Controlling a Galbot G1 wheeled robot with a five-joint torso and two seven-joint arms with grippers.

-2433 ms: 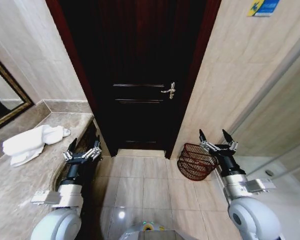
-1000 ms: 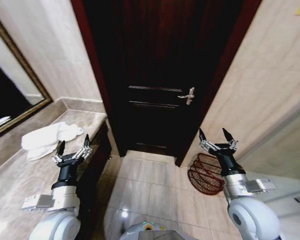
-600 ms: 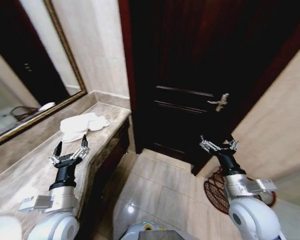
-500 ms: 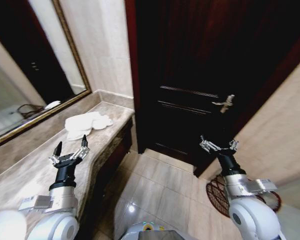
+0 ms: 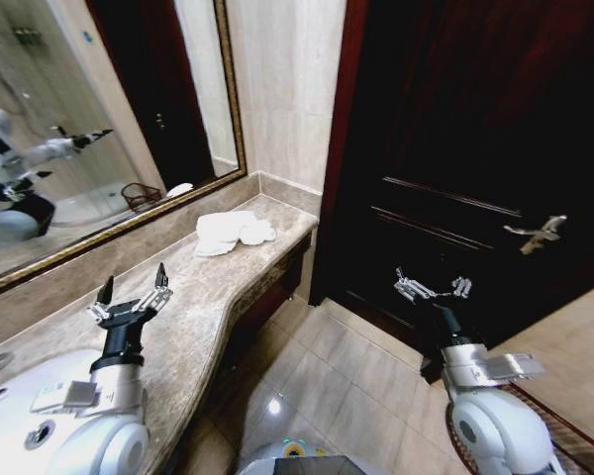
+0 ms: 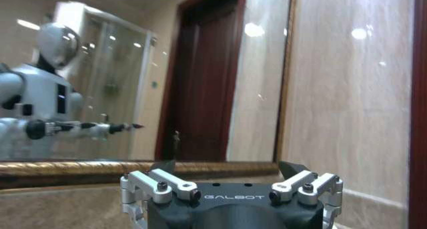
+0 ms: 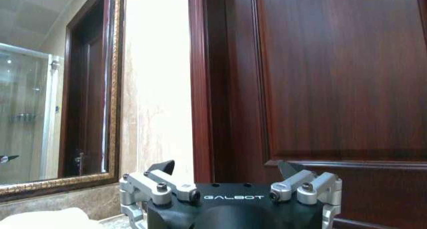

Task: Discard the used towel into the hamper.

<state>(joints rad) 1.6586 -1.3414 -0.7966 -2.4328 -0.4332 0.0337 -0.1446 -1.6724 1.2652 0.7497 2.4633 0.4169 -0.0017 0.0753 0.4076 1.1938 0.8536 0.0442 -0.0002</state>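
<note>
My gripper will carry the used towel [image 5: 224, 232] by its edge, and it will open out and hang in a tail, since it lies in loose crumpled folds [image 5: 252, 234].
The used towel [image 5: 235, 232], white and crumpled, lies on the marble counter [image 5: 193, 297] near its far end, below the mirror. A corner of the towel [image 7: 40, 220] is in the right wrist view. My left gripper [image 5: 131, 292] [image 6: 229, 165] hovers open over the counter, well short of the towel, holding nothing. My right gripper [image 5: 434, 287] [image 7: 227, 165] is open and held up in front of the dark door. The hamper [image 5: 579, 435] shows as a reddish wire rim at the bottom right, mostly hidden behind my right arm.
A gold-framed mirror [image 5: 89, 119] runs along the wall above the counter and reflects me. A white basin [image 5: 20, 416] is set in the counter's near end. The dark wooden door [image 5: 455, 148] has a metal handle [image 5: 535, 236]. Tiled floor [image 5: 346, 376] lies between the counter and the door.
The whole picture has swung right, so the camera has turned. Mirror, counter and basin now take up the left; the hamper has slid to the bottom right. My right arm keeps its pose, while my left gripper has moved a little to the left.
</note>
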